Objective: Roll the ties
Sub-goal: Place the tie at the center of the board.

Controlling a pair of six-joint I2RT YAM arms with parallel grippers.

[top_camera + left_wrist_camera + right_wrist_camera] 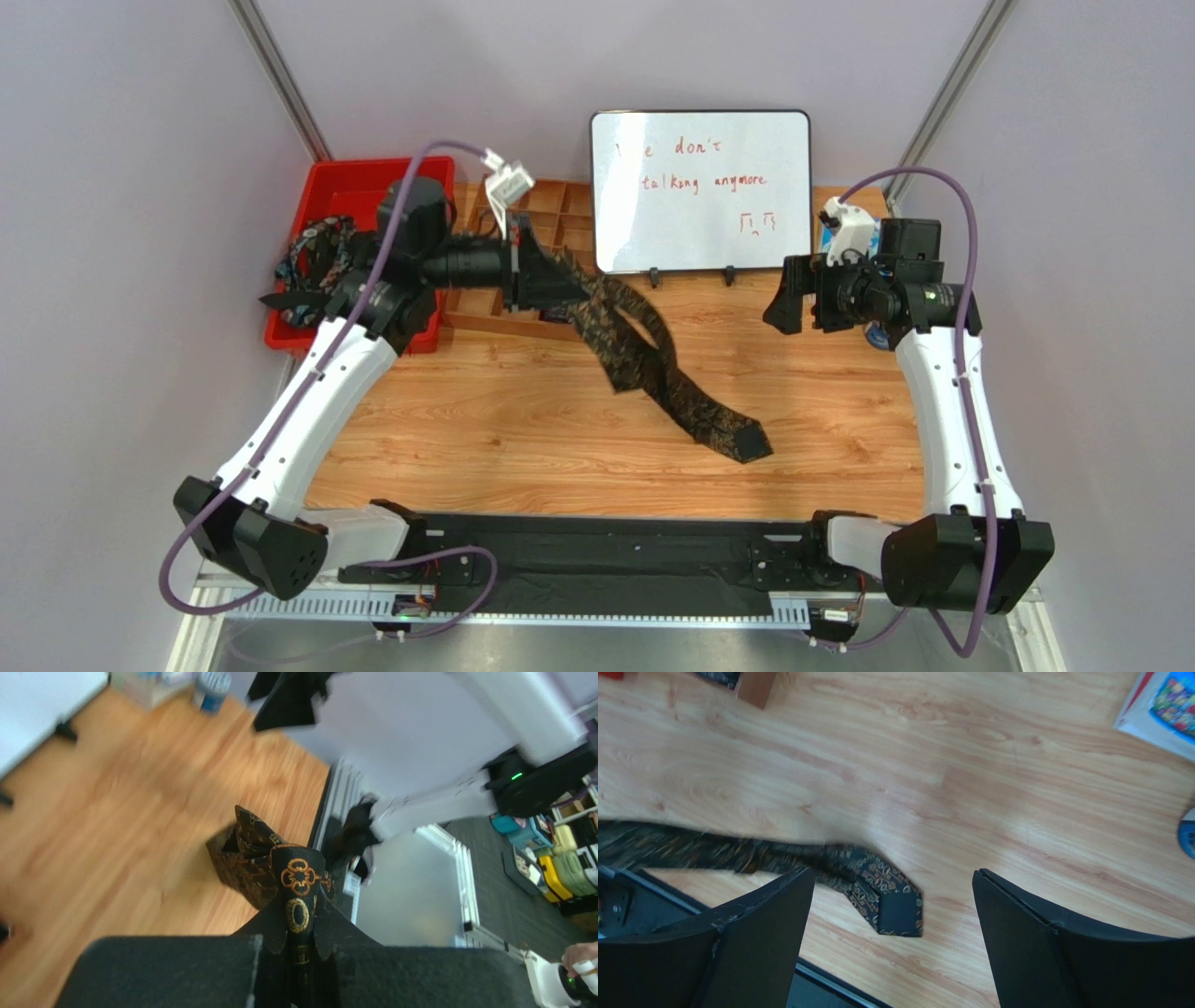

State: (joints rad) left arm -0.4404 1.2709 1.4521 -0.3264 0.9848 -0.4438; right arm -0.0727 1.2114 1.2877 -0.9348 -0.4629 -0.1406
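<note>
I should hold the wide end (pixel 742 440) of the tie with my right gripper while my left gripper lays the folds straight, because the tie hangs looped and folded (pixel 630 353) below my left gripper.
A black tie (pixel 659 371) with a brown-gold pattern runs diagonally across the wooden table (pixel 491 434), its wide pointed end (pixel 751 445) lying toward the front right. My left gripper (pixel 540 280) is shut on the tie's upper part and holds it raised near the back. In the left wrist view the tie (pixel 298 882) is pinched between the pads of the gripper (pixel 298 966). My right gripper (pixel 786 301) hovers open at the right. Far below its spread fingers (pixel 759 938) lies the tie's wide end (pixel 889 899). A second, bluish-grey patterned tie (pixel 316 259) is bunched in the red bin (pixel 358 189).
A whiteboard (pixel 699 189) with red writing stands at the back centre. A wooden compartment tray (pixel 561 210) sits behind the left gripper. A small colourful box (pixel 849 231) is at the back right, seen also as a box corner (pixel 1162 707).
</note>
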